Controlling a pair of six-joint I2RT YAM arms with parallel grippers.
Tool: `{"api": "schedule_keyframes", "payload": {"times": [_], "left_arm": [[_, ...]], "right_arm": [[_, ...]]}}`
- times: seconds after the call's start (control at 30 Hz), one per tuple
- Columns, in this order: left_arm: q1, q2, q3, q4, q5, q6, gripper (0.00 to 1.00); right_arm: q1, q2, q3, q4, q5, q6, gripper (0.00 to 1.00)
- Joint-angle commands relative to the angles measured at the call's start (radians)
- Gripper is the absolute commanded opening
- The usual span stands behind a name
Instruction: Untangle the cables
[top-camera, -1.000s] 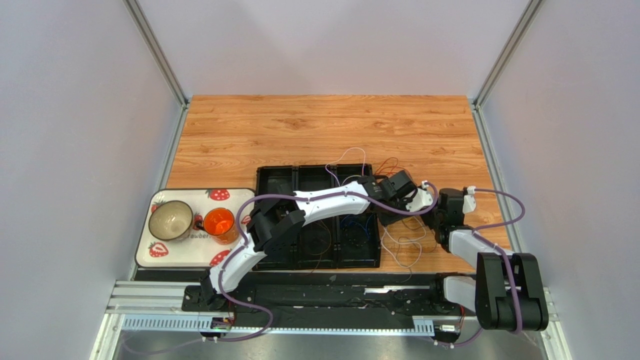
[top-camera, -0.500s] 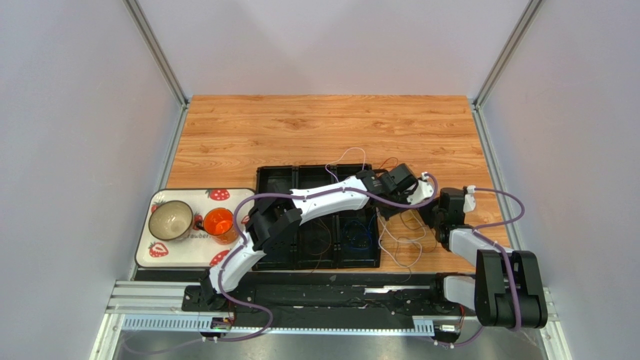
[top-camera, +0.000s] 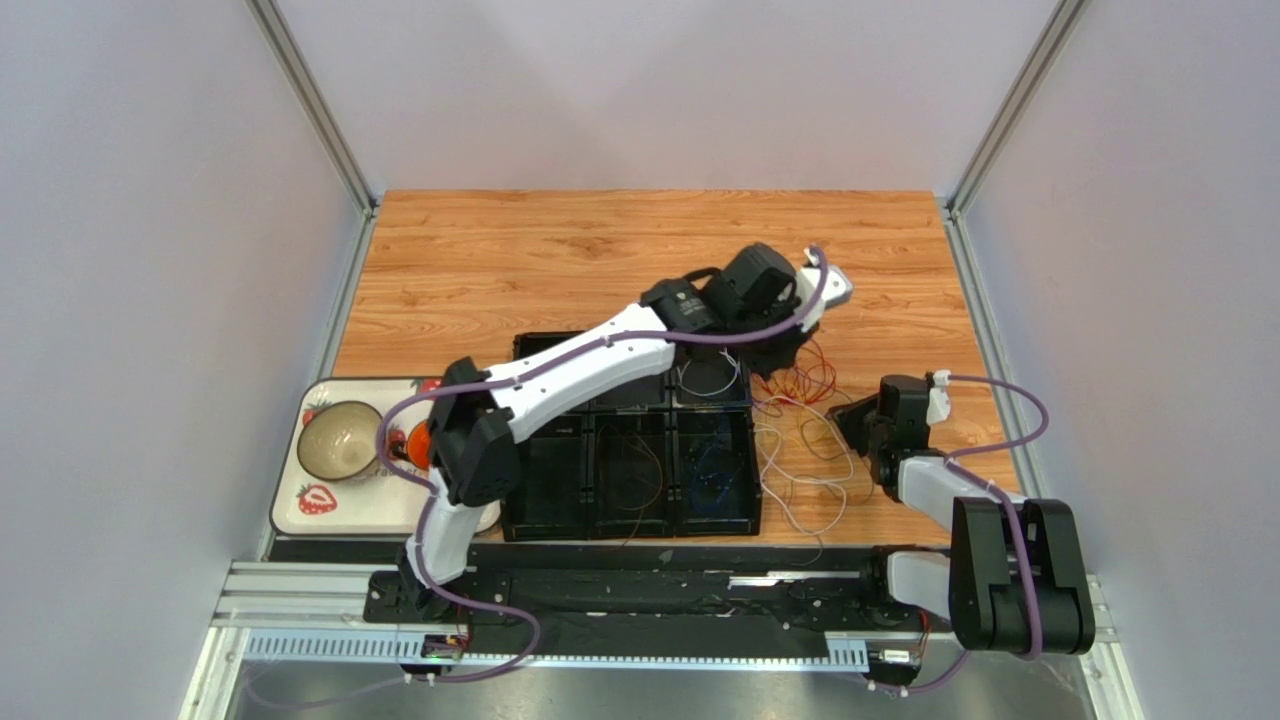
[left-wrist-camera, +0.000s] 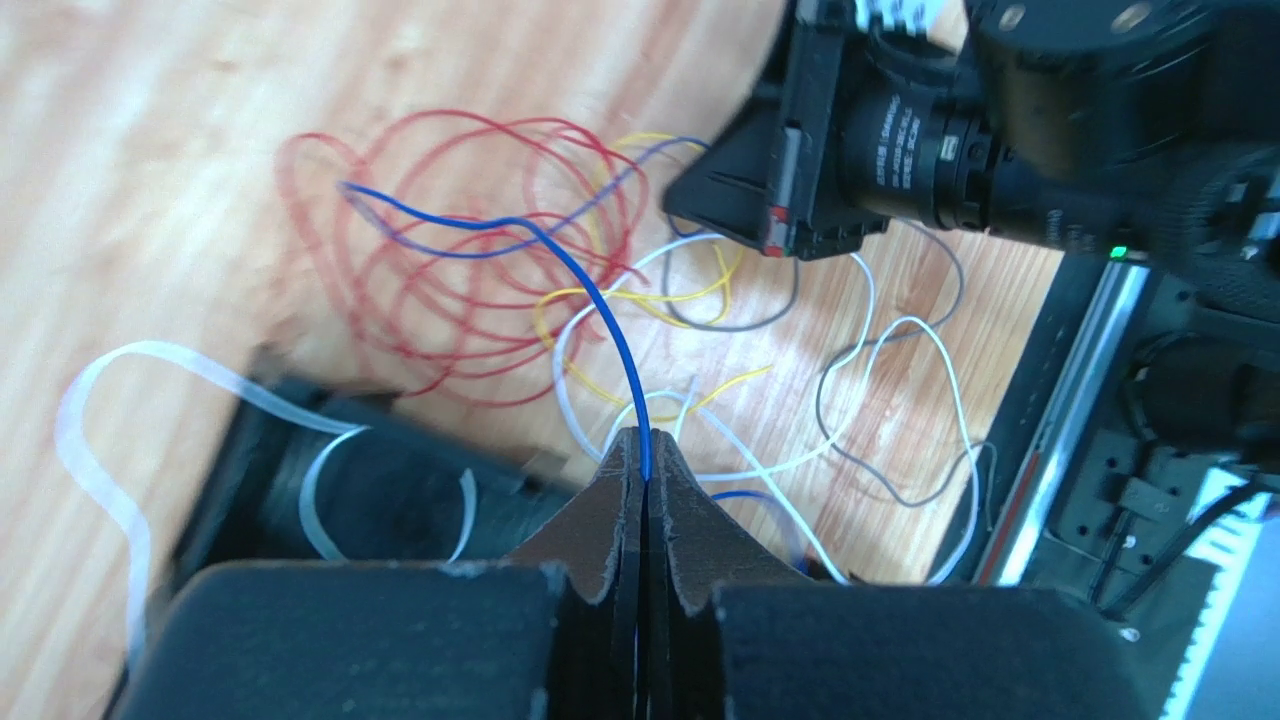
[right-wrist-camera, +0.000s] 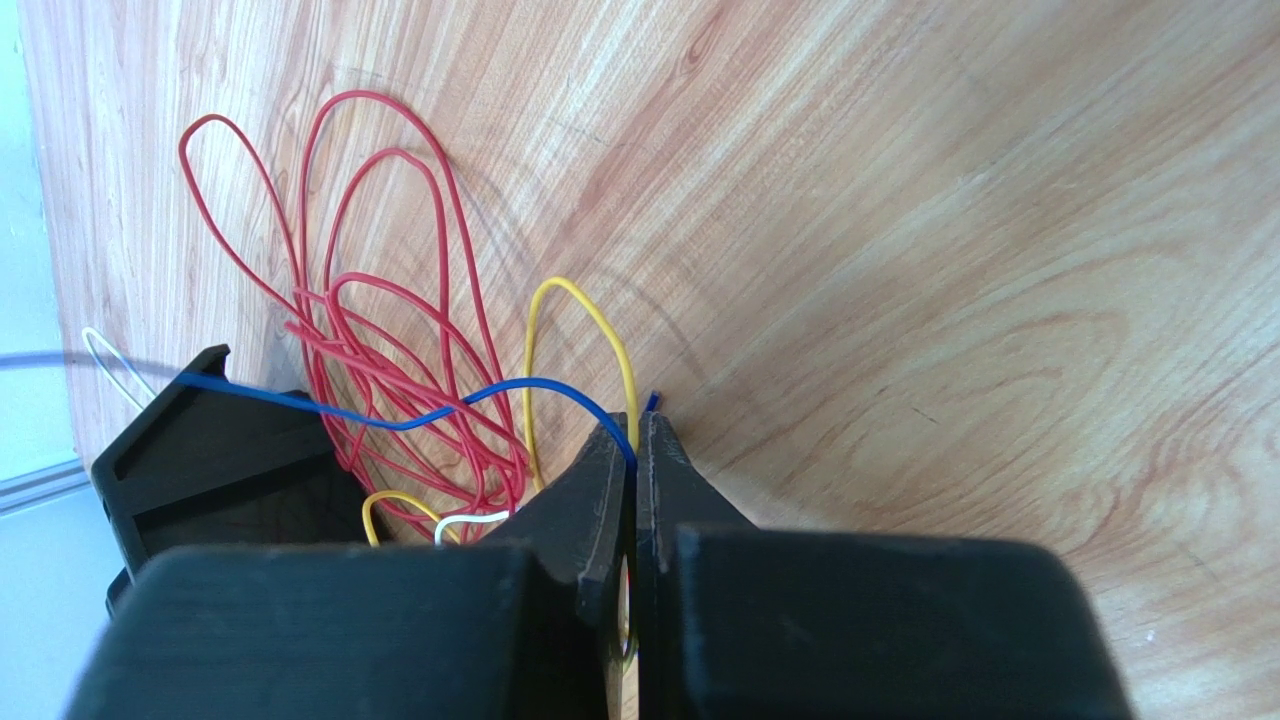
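Note:
Next, I open my right gripper, as it pinches the blue cable and the yellow loop (right-wrist-camera: 625, 365) together, while my left gripper pulls that cable over the black tray (top-camera: 631, 450).
The cables (top-camera: 807, 438) lie in a loose tangle on the wood, right of the black tray (top-camera: 549, 360). My left gripper (left-wrist-camera: 643, 455) is shut on a thin blue cable (left-wrist-camera: 601, 315) and holds it above red loops (left-wrist-camera: 451, 255) and yellow, white and dark wires. In the top view the left gripper (top-camera: 781, 350) hangs over the tray's far right corner. My right gripper (right-wrist-camera: 633, 438) is shut on the blue cable (right-wrist-camera: 511, 387) low over the wood, beside red loops (right-wrist-camera: 376, 345) and a yellow loop (right-wrist-camera: 579, 323). It sits at the tangle's right (top-camera: 851, 422).
The black tray has six compartments with some wires in them. A strawberry-print mat (top-camera: 323, 503) at the left holds a bowl (top-camera: 340, 438) and an orange cup (top-camera: 433, 444). Grey walls stand at both sides. A rail runs along the near edge (top-camera: 646, 578).
My left arm has swung up and away toward the far side with the blue cable in its jaws, drawing it out of the tangle. The right gripper has stayed put.

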Motion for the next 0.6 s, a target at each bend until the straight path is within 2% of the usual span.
{"api": "schedule_keyframes", "payload": {"times": [0.0,0.23,0.43,0.57], "left_arm": [[0.015,-0.188,-0.026,0.015,-0.021,-0.049,0.00],[0.017,-0.413,-0.143,0.106,-0.048,-0.077,0.00],[0.017,-0.655,-0.280,0.183,-0.139,-0.092,0.00],[0.017,-0.755,-0.327,0.185,-0.176,-0.077,0.00]], "right_arm": [[-0.002,0.020,0.012,-0.025,0.002,-0.018,0.00],[-0.002,0.025,0.012,-0.025,0.002,-0.021,0.00],[-0.002,0.029,0.018,-0.033,0.003,-0.021,0.00],[-0.002,0.035,0.023,-0.036,0.003,-0.024,0.00]]}}
